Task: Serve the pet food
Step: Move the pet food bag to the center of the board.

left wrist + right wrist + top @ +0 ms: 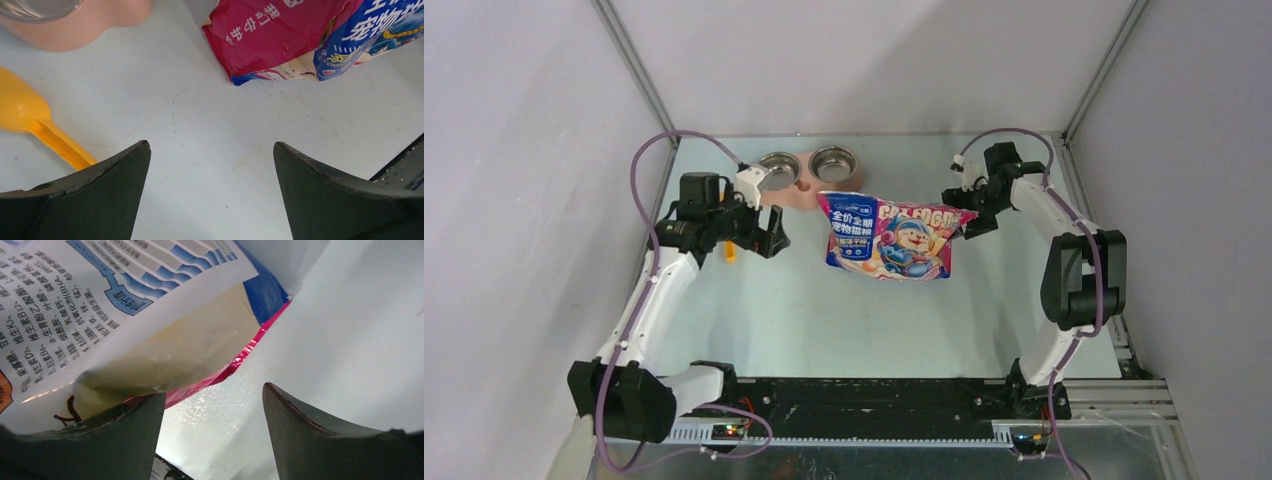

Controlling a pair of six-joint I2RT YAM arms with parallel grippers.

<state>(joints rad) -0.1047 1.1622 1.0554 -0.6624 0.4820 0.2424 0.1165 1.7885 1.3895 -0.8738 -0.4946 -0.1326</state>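
The bag's top edge (894, 204) is almost closed, so my left gripper should meet my right gripper up at the bag's corner (827, 201) by the feeder to open the bag.
The pet food itself is hidden; only its pack shows, a glossy blue, pink and white cartoon-printed bag (889, 240) lying at mid-table. My right gripper (972, 218) is at the bag's upper right corner. In the right wrist view the bag's (100, 300) printed outside shows, partly cream. Its pink edge rests over the left finger, while the right gripper (212, 390) stands open with only bare table between its jaws. My left gripper (769, 243) hovers left of the bag (280, 35); the left gripper (210, 145) is wide open and empty.
A pink twin-bowl feeder (804, 192) with steel bowls stands behind the bag, and the feeder (90, 25) shows at the top left of the left wrist view. A yellow scoop (729, 250) lies beside my left gripper, and the scoop (30, 115) lies left of its fingers. Grey walls enclose the table.
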